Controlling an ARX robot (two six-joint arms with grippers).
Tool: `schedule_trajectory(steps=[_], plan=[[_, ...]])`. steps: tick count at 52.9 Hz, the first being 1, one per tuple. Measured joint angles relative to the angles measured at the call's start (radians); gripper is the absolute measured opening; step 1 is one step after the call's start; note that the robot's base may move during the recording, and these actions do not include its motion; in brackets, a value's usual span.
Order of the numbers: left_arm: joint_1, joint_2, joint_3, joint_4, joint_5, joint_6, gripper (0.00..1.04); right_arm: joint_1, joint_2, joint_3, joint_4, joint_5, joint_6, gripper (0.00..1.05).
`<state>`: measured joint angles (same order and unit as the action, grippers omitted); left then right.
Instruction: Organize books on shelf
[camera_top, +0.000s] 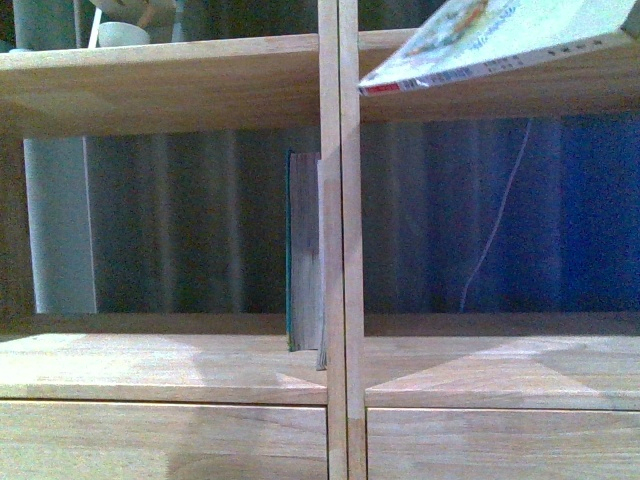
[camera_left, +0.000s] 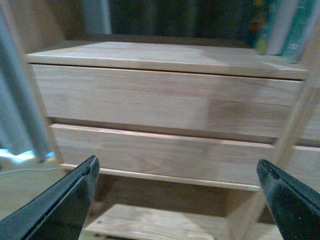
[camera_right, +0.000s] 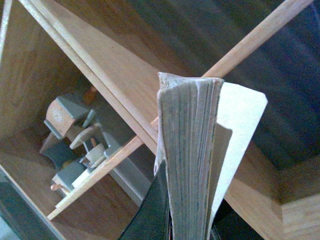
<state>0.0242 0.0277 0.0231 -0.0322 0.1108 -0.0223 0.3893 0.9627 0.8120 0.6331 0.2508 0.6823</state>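
Note:
The dark-teal book is standing upright next to open board, so the white paperback will lean at a slant against that book when the robot puts it there.
The light-wood shelf fills the front view. A dark-teal book with yellowed pages stands upright at the right end of the left compartment, against the centre divider. The white paperback hangs tilted at the top right, in front of the upper board. My right gripper is shut on it; its page edge faces the right wrist camera. My left gripper is open and empty, low in front of the drawer fronts. The teal book shows above them.
Small wooden toy figures stand in an upper compartment. Pale objects sit on the upper left board. A white cord hangs behind the right compartment, before a dark curtain. A grey curtain hangs at the left.

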Motion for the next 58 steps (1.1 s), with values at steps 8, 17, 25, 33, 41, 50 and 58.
schedule_trajectory(steps=[8,17,25,33,41,50,58], plan=[[0.161,0.254,0.094,-0.034,0.602,-0.119,0.97,0.003,-0.003,0.004,0.003,-0.009,-0.006,0.07],[0.15,0.405,0.201,0.114,0.83,-0.24,0.97,-0.002,-0.008,0.004,0.003,0.001,-0.013,0.07],[0.148,0.531,0.293,0.261,0.874,-0.36,0.97,0.0,-0.008,0.004,0.012,-0.008,-0.019,0.07],[0.153,0.669,0.387,0.446,0.91,-0.511,0.97,0.002,-0.008,0.004,0.02,-0.01,-0.022,0.07],[0.13,0.811,0.481,0.609,0.915,-0.669,0.97,0.014,0.0,0.004,0.035,-0.008,-0.026,0.07],[0.078,0.972,0.568,0.91,0.901,-0.964,0.97,0.048,0.024,0.011,0.053,-0.022,-0.032,0.07],[-0.059,1.104,0.642,1.127,0.788,-1.301,0.97,0.076,0.048,0.037,0.069,-0.027,-0.029,0.07]])
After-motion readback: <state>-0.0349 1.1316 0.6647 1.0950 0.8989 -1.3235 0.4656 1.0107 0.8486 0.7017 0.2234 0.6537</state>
